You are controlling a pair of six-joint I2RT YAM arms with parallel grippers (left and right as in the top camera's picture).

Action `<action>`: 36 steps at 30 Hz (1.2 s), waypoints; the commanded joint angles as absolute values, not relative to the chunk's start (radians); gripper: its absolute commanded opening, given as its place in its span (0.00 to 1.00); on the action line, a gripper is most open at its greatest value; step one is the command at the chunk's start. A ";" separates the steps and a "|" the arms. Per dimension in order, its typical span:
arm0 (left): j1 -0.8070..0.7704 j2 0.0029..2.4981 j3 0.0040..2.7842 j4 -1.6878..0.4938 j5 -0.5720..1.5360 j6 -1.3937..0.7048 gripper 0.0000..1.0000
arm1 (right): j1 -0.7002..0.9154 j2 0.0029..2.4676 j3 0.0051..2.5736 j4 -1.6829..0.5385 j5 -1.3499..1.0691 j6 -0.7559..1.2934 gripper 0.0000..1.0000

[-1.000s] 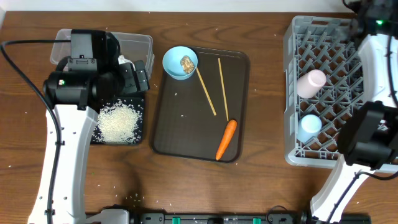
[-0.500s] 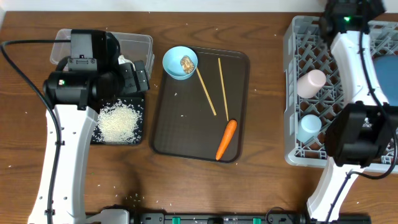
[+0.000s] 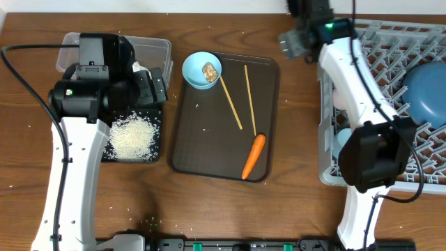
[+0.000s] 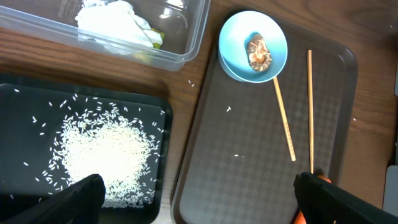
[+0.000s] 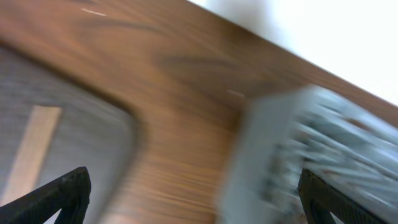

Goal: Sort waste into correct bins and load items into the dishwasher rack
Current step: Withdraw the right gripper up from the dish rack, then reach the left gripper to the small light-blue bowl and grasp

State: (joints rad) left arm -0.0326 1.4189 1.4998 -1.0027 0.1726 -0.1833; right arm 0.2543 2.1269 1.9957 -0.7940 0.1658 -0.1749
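Observation:
A brown lump (image 3: 210,72) is in the small light blue bowl. Next, my right gripper moves back while my left gripper reaches for the bowl to grasp it.
My left gripper (image 3: 152,85) (image 4: 199,202) hangs open and empty above the edge between the black tray (image 3: 157,155) (image 4: 163,115) and the brown serving tray (image 3: 209,146). White rice (image 3: 132,136) (image 4: 106,152) lies in the black tray. Tissue (image 4: 115,22) and a yellow-green wrapper (image 4: 157,40) lie in the clear tub (image 3: 159,47). The small light blue bowl (image 3: 202,70) (image 4: 252,45) holds a brown lump (image 4: 258,51). Two chopsticks (image 3: 231,102) (image 4: 285,121) and the carrot (image 3: 254,155) lie on the serving tray. My right gripper (image 3: 296,40) (image 5: 199,199) is open over bare table beside the rack (image 3: 390,42). The large blue bowl (image 3: 425,89) sits in the rack.
A light blue cup (image 3: 339,144) shows in the rack beside my right arm. The right wrist view is blurred; it shows the serving tray's corner (image 5: 68,118) and the rack's edge (image 5: 323,143). Stray rice grains (image 3: 150,222) dot the table's front.
My right arm has swung left from over the rack to the gap between the rack and the serving tray, uncovering the large blue bowl. The left arm has not moved.

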 commanded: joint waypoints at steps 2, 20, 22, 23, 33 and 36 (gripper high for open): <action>-0.027 1.425 1.495 -1.005 0.164 -0.178 0.98 | 0.302 2.094 1.994 -0.786 -0.193 -0.040 0.98; -0.054 1.467 1.495 -0.710 0.314 -0.199 0.99 | 0.159 2.058 1.995 -0.828 -0.504 0.042 0.96; -0.094 1.515 1.495 -0.627 0.311 -0.193 0.99 | 0.128 2.032 1.995 -0.841 -0.532 0.036 0.97; -0.117 1.541 1.496 -0.593 0.307 -0.192 0.99 | 0.112 2.015 1.995 -0.851 -0.529 0.035 0.98; -0.390 1.905 1.630 -0.528 0.003 -0.041 0.98 | 0.056 1.865 1.995 -1.010 -0.281 -0.025 0.99; -0.424 1.982 1.641 -0.528 -0.045 -0.025 0.98 | 0.056 1.848 1.995 -1.062 -0.204 -0.025 0.99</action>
State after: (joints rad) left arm -0.4099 1.9423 1.5993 -0.5259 0.0673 -0.0765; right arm 0.0608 1.8584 1.9942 -1.0378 -0.3225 -0.0059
